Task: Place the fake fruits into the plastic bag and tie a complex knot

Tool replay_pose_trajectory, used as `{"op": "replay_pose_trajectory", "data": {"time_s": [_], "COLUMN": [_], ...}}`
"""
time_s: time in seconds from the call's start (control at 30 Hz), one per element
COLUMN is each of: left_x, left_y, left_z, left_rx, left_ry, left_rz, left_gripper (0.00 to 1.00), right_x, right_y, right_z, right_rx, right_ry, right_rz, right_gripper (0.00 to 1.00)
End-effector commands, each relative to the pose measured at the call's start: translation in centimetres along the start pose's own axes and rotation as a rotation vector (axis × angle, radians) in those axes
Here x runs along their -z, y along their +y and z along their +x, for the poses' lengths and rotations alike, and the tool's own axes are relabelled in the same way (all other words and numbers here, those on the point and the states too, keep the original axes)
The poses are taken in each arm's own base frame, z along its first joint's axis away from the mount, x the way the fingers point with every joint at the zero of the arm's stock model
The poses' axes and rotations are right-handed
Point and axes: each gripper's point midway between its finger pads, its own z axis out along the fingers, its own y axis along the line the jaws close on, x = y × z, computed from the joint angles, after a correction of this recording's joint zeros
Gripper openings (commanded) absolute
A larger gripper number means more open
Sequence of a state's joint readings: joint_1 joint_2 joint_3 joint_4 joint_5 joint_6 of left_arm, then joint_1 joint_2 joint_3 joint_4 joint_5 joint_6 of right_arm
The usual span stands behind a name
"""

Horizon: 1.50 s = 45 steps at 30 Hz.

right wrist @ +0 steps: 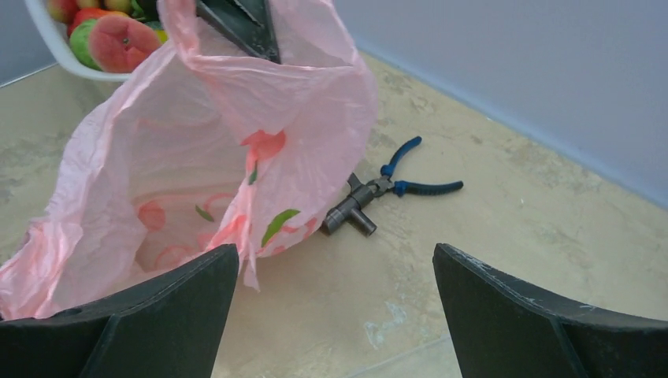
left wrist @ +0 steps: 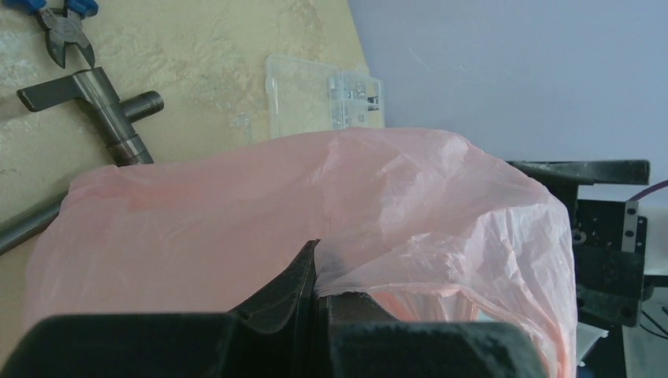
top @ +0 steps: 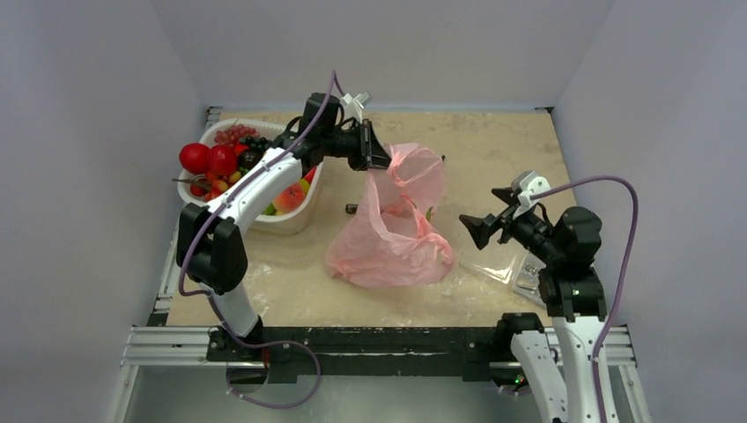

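The bag's rim [top: 440, 245] falls short of my right gripper's open fingers. Next, my left gripper swings the bag over so my right one can take the bag's rim.
The pink plastic bag [top: 392, 238] stands in the middle of the table, its upper edge lifted. My left gripper [top: 380, 159] is shut on that edge; in the left wrist view the film [left wrist: 378, 213] is pinched between the closed jaws of the gripper [left wrist: 319, 272]. My right gripper [top: 471, 231] is open and empty, just right of the bag; the right wrist view shows the bag [right wrist: 197, 173] ahead of its gripper [right wrist: 335, 272]. The fake fruits [top: 225, 163] lie in a white basket [top: 291, 220] at the back left. No knot shows.
Blue-handled pliers [right wrist: 410, 177] and a dark metal fitting [right wrist: 350, 211] lie behind the bag. A clear box of hardware [top: 515, 269] lies under my right arm. The clear plastic box [left wrist: 323, 98] shows in the left wrist view.
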<state>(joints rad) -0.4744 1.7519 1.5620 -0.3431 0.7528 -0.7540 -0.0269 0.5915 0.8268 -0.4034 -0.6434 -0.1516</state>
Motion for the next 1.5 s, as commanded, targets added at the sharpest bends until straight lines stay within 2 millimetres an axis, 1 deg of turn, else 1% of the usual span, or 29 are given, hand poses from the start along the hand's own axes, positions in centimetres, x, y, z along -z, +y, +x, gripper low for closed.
{"op": "replay_pose_trajectory", "data": {"time_s": [0.0, 0.03, 0.07, 0.13, 0.23, 0.27, 0.4, 0.43, 0.53, 0.6, 0.67, 0.73, 0.83, 0.87, 0.93, 0.97, 1.0, 1.03, 1.1, 1.13, 1.17, 1.2, 1.27, 1.3, 1.33, 1.37, 1.43, 1.47], "left_x": [-0.1, -0.2, -0.2, -0.2, -0.2, -0.2, -0.1, -0.2, -0.4, -0.5, -0.5, -0.5, -0.5, -0.4, -0.2, -0.1, 0.1, 0.3, 0.7, 1.0, 1.4, 1.7, 2.2, 2.1, 2.0, 1.7, 0.8, 0.2], "left_y": [-1.4, -1.5, -1.6, -1.7, -1.9, -2.0, -2.4, -2.6, -3.3, -3.9, -4.7, -5.7, -7.0, -7.9, -8.9, -9.2, -9.6, -9.9, -9.7, -9.3, -8.8, -8.0, -6.8, -6.2, -5.1, -4.5, -4.0, -3.5], "left_z": [-0.5, -0.5, -0.5, -0.4, -0.3, -0.3, -0.4, -0.3, 0.2, 0.6, 1.1, 1.8, 3.3, 3.5, 4.3, 4.7, 5.0, 5.1, 4.8, 4.3, 3.4, 2.9, 1.8, 1.1, 1.1, 0.6, -0.5, -0.8], "left_rx": [0.065, 0.075, 0.078, 0.084, 0.101, 0.103, 0.112, 0.114, 0.103, 0.094, 0.087, 0.087, 0.096, 0.077, 0.066, 0.063, 0.059, 0.054, 0.050, 0.039, 0.022, 0.007, -0.083, -0.170, -0.262, -0.326, -0.419, -0.453], "left_ry": [-0.008, -0.006, -0.005, -0.003, 0.002, 0.003, -0.001, 0.001, 0.017, 0.030, 0.046, 0.074, 0.129, 0.139, 0.178, 0.196, 0.207, 0.212, 0.204, 0.191, 0.172, 0.164, 0.154, 0.146, 0.171, 0.183, 0.212, 0.230], "left_rz": [0.074, 0.081, 0.086, 0.096, 0.113, 0.118, 0.135, 0.142, 0.162, 0.182, 0.207, 0.248, 0.296, 0.333, 0.372, 0.385, 0.399, 0.410, 0.404, 0.393, 0.381, 0.350, 0.279, 0.246, 0.182, 0.138, 0.112, 0.099], "left_gripper": [0.00, 0.00, 0.00, 0.00, 0.00, 0.00, 0.00, 0.00, 0.00, 0.00, 0.00, 0.00, 0.00, 0.00, 0.00, 0.00, 0.00, 0.00, 0.00, 0.00, 0.00, 0.00, 0.00, 0.00, 0.00, 0.00, 0.00, 0.00], "right_x": [-1.1, -1.4, -1.8, -3.1, -5.1, -5.6, -7.0, -7.4, -8.8, -10.0, -10.7, -11.2, -11.4, -11.4, -11.3, -11.1, -10.9, -10.7, -10.0, -9.4, -8.7, -7.9, -5.9, -4.9, -3.8, -2.9, -1.6, -1.0], "right_y": [0.4, 0.8, 0.8, 0.8, 2.5, 3.3, 5.8, 6.3, 7.4, 7.1, 6.3, 5.3, 4.3, 4.0, 3.6, 3.6, 3.8, 4.0, 4.5, 4.6, 4.9, 5.5, 7.3, 7.8, 9.0, 10.2, 12.3, 13.2], "right_z": [-0.6, -0.7, -0.8, -0.6, -1.0, -1.2, -1.1, -0.8, -0.7, -0.7, -1.5, -2.0, -1.8, -1.7, -1.2, -1.2, -1.1, -1.1, -1.1, -1.1, -1.3, -1.3, -2.0, -1.9, -2.0, -2.4, -2.8, -3.7], "right_rx": [0.046, 0.054, 0.061, 0.078, 0.104, 0.114, 0.138, 0.133, 0.105, 0.086, 0.078, 0.078, 0.099, 0.107, 0.131, 0.141, 0.155, 0.161, 0.172, 0.174, 0.160, 0.147, 0.115, 0.090, 0.066, 0.033, -0.025, -0.042], "right_ry": [-0.081, -0.092, -0.094, -0.075, -0.086, -0.091, -0.097, -0.091, -0.102, -0.096, -0.134, -0.151, -0.144, -0.141, -0.130, -0.129, -0.124, -0.120, -0.097, -0.085, -0.074, -0.057, -0.054, -0.036, -0.018, -0.008, 0.013, -0.001], "right_rz": [0.013, 0.004, 0.013, 0.029, 0.008, -0.001, -0.009, -0.007, -0.026, 0.005, 0.056, 0.114, 0.174, 0.189, 0.209, 0.208, 0.191, 0.175, 0.140, 0.127, 0.112, 0.073, -0.033, -0.067, -0.144, -0.219, -0.355, -0.419], "right_gripper": [0.92, 0.91, 0.91, 0.89, 0.89, 0.89, 0.92, 0.92, 0.95, 0.97, 0.99, 0.99, 0.97, 0.95, 0.90, 0.85, 0.65, 0.48, 0.25, 0.13, 0.01, 0.00, 0.00, 0.00, 0.00, 0.00, 0.00, 0.00]}}
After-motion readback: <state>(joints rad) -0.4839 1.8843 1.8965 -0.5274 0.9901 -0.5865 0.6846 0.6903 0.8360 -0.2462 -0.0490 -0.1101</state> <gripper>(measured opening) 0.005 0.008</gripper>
